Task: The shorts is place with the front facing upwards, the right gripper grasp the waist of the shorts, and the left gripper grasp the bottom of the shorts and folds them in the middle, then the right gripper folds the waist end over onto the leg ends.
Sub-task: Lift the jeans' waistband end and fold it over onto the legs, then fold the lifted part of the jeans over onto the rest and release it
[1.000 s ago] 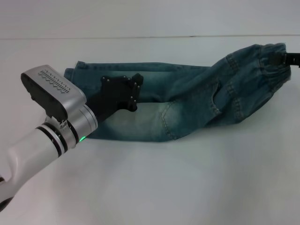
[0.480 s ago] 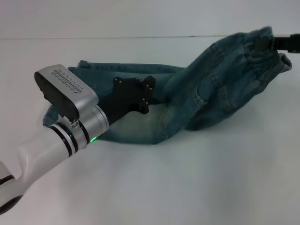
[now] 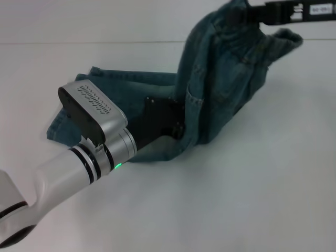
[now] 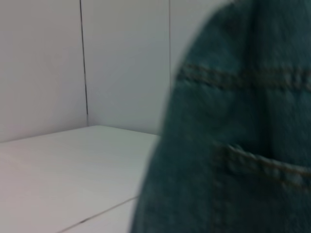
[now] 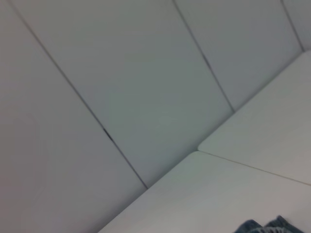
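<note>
The robot's left gripper is under the raised cloth (image 3: 196,107) and across the leg ends (image 3: 62,128), so it should draw back out of the way before the right gripper puts the waist down there.
The blue-green jeans (image 3: 220,68) lie folded lengthwise on the white table (image 3: 236,199). Their leg ends (image 3: 59,123) rest flat at the left. My right gripper (image 3: 244,12), at the top of the head view, is shut on the ruched waist and holds it high, so the waist half hangs as a steep drape. My left gripper (image 3: 173,123) presses down on the middle of the jeans, its tip tucked under the raised cloth. Denim with stitched seams (image 4: 243,145) fills the right half of the left wrist view. A scrap of the denim (image 5: 265,227) shows in the right wrist view.
White table surface stretches in front of and to the right of the jeans. A pale panelled wall (image 5: 121,87) stands behind the table. My silver left wrist (image 3: 105,142) and white forearm cross the lower left of the head view.
My right gripper has lifted the waist higher and carried it left, toward the leg ends. My left gripper has slid right along the jeans, and the raised cloth now covers its tip.
</note>
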Controlling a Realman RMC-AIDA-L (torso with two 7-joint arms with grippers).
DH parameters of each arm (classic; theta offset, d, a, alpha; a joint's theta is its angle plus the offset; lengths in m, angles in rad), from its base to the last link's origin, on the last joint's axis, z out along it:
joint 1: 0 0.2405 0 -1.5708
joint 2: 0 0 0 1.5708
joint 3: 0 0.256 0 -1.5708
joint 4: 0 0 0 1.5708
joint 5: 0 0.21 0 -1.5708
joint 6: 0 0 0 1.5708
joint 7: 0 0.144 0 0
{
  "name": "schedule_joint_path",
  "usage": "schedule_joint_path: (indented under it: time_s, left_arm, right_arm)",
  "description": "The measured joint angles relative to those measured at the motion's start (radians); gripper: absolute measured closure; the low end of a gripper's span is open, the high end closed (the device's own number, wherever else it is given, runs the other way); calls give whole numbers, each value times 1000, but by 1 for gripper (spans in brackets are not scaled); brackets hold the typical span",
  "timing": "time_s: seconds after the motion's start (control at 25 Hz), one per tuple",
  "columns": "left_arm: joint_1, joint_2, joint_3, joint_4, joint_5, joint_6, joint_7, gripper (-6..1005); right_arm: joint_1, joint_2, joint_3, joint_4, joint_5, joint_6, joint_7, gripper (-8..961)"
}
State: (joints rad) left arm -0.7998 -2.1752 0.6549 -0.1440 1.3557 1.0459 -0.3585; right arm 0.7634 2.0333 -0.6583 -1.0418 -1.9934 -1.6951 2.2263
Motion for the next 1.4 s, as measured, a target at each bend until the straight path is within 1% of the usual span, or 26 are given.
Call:
schedule_joint_path:
  time_s: [0.2,0.44,0.76,1.0,1.2,1.4]
  left_arm:
    - [0,0,0,-29,9,25,0,916]
    - [-2,0,-4,-76,36,68,1,912]
    - [-4,0,-25,-102,75,96,1,906]
    - [10,0,-43,-103,90,133,2,902]
    - [70,0,-117,-53,91,142,6,899]
    - [99,0,-132,-34,86,149,2,896]
  right_arm:
    - [70,2,-49,4,-3,53,3,897]
    - [121,2,-88,15,-4,87,3,897]
    - [176,22,-149,18,-3,106,5,896]
    - [192,27,-218,25,-5,148,20,897]
    - [185,28,-224,31,-2,154,22,897]
    - [182,28,-222,48,0,166,14,897]
